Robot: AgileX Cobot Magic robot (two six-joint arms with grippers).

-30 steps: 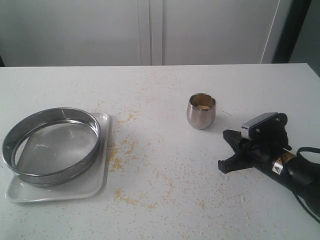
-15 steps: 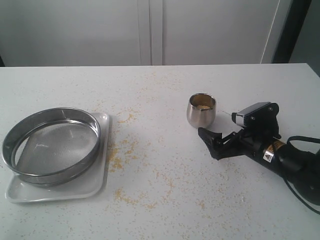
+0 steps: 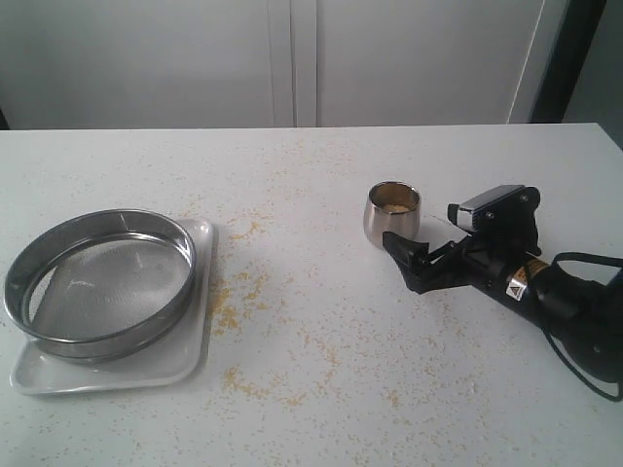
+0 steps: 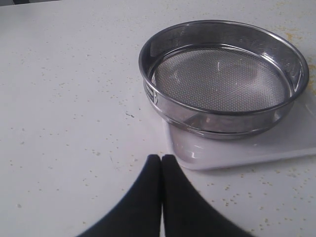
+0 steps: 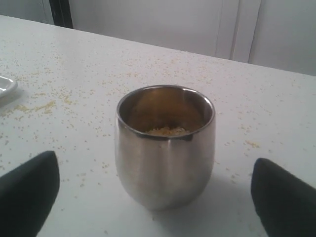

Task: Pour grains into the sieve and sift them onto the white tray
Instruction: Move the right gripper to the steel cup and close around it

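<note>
My gripper will carry the cup with the grains [image 3: 395, 207] staying inside, because they are well below the cup's rim [image 3: 393, 183]. The grains will stream out once I tip the cup.
The sieve [image 3: 97, 282], a wide steel ring with a grey mesh bottom, rests on the white tray [image 3: 190, 355] at the left of the table. The same sieve [image 4: 222, 79] and white tray [image 4: 237, 150] fill the left wrist view, a short way beyond my left gripper [image 4: 161, 159], which is shut on nothing. A small steel cup [image 3: 392, 216] right of centre holds golden grains [image 3: 393, 206]. My right gripper [image 3: 404, 250] is open, low on the table just before the cup. Its fingers [image 5: 29, 190] stand either side of the cup [image 5: 165, 148], apart from it, with the grains [image 5: 165, 131] showing inside.
Spilled grains [image 3: 234, 302] lie scattered over the white table, thickest just right of the tray. A corner of the tray [image 5: 5, 86] shows in the right wrist view. A pale cabinet wall [image 3: 292, 58] runs behind the table's far edge.
My open right gripper has slid left and toward the back across the table to the cup. The cup, sieve and tray have not moved.
</note>
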